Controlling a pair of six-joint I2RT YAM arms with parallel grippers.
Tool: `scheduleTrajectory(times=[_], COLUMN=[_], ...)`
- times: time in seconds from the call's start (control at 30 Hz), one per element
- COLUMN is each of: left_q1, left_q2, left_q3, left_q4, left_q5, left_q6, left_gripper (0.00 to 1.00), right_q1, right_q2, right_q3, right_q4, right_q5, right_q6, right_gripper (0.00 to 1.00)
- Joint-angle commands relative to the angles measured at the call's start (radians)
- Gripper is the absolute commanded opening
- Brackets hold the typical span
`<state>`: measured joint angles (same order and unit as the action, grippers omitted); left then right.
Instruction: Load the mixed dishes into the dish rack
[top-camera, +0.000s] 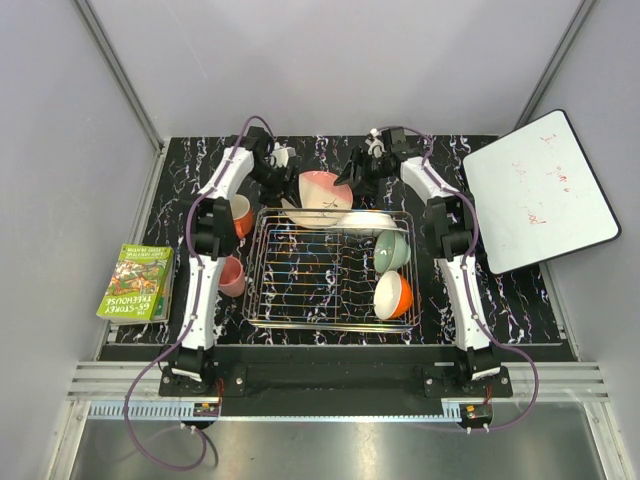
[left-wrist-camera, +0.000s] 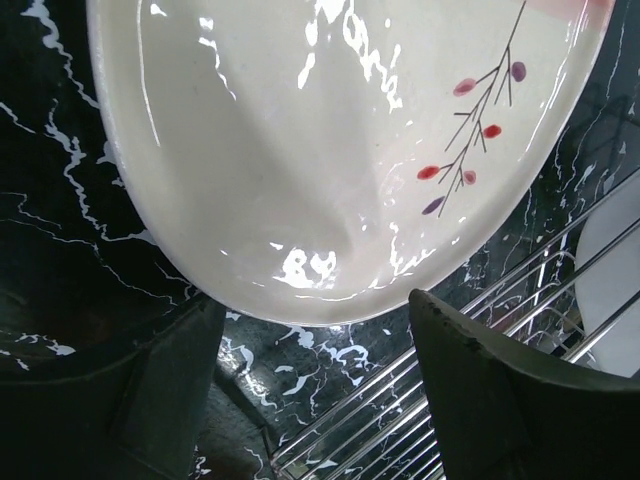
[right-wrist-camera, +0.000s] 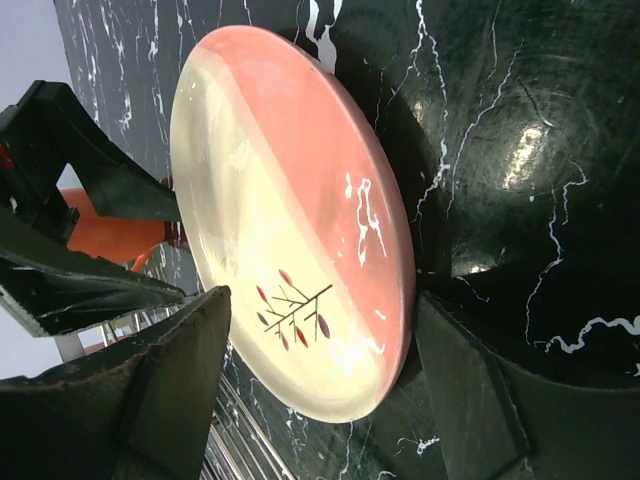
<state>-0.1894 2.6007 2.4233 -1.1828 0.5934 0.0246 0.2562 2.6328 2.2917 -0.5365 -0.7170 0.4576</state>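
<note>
My right gripper should line up with the plate's edge (right-wrist-camera: 396, 335) and close squarely before lifting, because the pink-and-peach plate (right-wrist-camera: 290, 225) is slanted across its open fingers.
The pink-and-peach plate (top-camera: 322, 197) stands tilted on edge at the far rim of the dish rack (top-camera: 330, 300), between both grippers. My right gripper (top-camera: 358, 175) is open, its fingers either side of the plate's lower rim (right-wrist-camera: 300, 230); the rear finger (right-wrist-camera: 450, 380) sits against the plate's back. My left gripper (top-camera: 283, 190) is open and empty just below the plate's face (left-wrist-camera: 330, 150). The white plate (top-camera: 368, 219), pale green bowl (top-camera: 392, 250) and orange bowl (top-camera: 393, 295) are in the rack. The orange mug (top-camera: 240, 215) and pink mug (top-camera: 231, 275) stand left of it.
A green book (top-camera: 138, 282) lies at the left edge of the black marbled mat. A whiteboard (top-camera: 540, 190) leans at the far right. Grey walls close in the back and sides. Rack wires (left-wrist-camera: 480, 330) run close under my left fingers.
</note>
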Motion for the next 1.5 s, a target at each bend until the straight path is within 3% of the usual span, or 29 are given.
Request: scheduleTrajectory(times=[0.0, 0.3, 0.43, 0.47, 0.57, 0.8, 0.97, 1.03, 1.13, 1.23, 1.33, 1.37, 1.47], left_q1=[-0.031, -0.085, -0.111, -0.12, -0.128, -0.13, -0.145, -0.157, -0.173, -0.18, -0.182, -0.182, -0.182], left_q2=[0.045, 0.075, 0.085, 0.088, 0.088, 0.073, 0.081, 0.088, 0.091, 0.093, 0.096, 0.093, 0.082], left_q3=[0.034, 0.046, 0.045, 0.042, 0.028, -0.018, -0.009, -0.003, 0.002, -0.006, -0.019, -0.023, -0.039], left_q4=[0.077, 0.117, 0.13, 0.132, 0.143, 0.17, 0.187, 0.189, 0.193, 0.196, 0.195, 0.195, 0.196], left_q5=[0.078, 0.091, 0.091, 0.092, 0.091, 0.083, 0.089, 0.098, 0.097, 0.097, 0.103, 0.103, 0.091], left_q6=[-0.012, -0.022, -0.022, -0.022, -0.022, -0.022, -0.051, -0.057, -0.057, -0.054, -0.051, -0.049, -0.045], left_gripper=[0.77, 0.72, 0.7, 0.7, 0.67, 0.65, 0.58, 0.58, 0.56, 0.53, 0.37, 0.21, 0.0], right_q1=[0.031, 0.046, 0.058, 0.06, 0.063, 0.061, 0.075, 0.084, 0.097, 0.107, 0.12, 0.124, 0.126], right_q2=[0.026, 0.056, 0.067, 0.069, 0.073, 0.059, 0.038, 0.039, 0.049, 0.061, 0.073, 0.076, 0.078], right_q3=[-0.035, -0.092, -0.112, -0.115, -0.124, -0.143, -0.146, -0.135, -0.133, -0.135, -0.135, -0.136, -0.147], right_q4=[0.059, 0.18, 0.202, 0.205, 0.208, 0.217, 0.352, 0.371, 0.391, 0.4, 0.403, 0.405, 0.408], right_q5=[-0.073, -0.151, -0.156, -0.156, -0.156, -0.159, -0.239, -0.274, -0.276, -0.269, -0.269, -0.271, -0.271], right_q6=[0.05, 0.151, 0.17, 0.171, 0.179, 0.181, 0.243, 0.269, 0.296, 0.308, 0.316, 0.32, 0.322], right_gripper=[0.8, 0.71, 0.56, 0.44, 0.24, 0.0, 0.02, 0.25, 0.5, 0.49, 0.44, 0.44, 0.43])
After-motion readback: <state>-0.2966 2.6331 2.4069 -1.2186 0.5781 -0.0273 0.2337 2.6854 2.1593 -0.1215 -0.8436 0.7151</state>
